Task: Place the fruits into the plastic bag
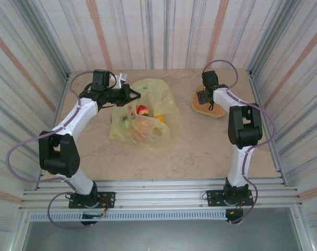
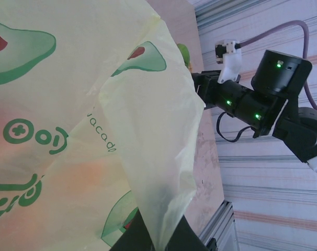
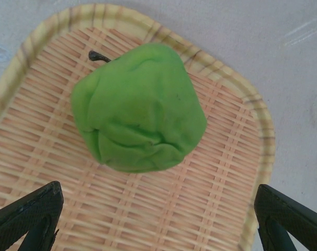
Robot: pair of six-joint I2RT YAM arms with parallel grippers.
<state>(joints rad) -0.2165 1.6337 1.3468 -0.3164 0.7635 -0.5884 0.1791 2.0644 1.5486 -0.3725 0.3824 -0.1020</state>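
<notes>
My right gripper should keep reaching until its fingers straddle the sides (image 3: 196, 125) of the green fruit (image 3: 140, 110), which lies alone on the woven tray and is narrower than the open gap.
The yellow-green plastic bag (image 1: 144, 99) with avocado prints lies left of centre on the table, its mouth held up. My left gripper (image 1: 131, 95) is shut on the bag's upper edge; in the left wrist view a fold of the bag (image 2: 148, 157) runs down between the dark jaws of the left gripper (image 2: 159, 239). Inside the bag I see a red apple (image 1: 143, 110), an orange fruit (image 1: 159, 118) and more fruits (image 1: 140, 129). A green fruit (image 3: 140, 107) with a dark stem sits on the woven tray (image 3: 221, 198). My right gripper (image 3: 157, 209) hangs open just above it, fingers wide on either side.
The woven tray (image 1: 217, 112) rests at the back right of the table, under the right wrist (image 1: 205, 97). The right arm (image 2: 252, 99) stands beyond the bag's edge in the left wrist view. Striped walls close in the table on three sides.
</notes>
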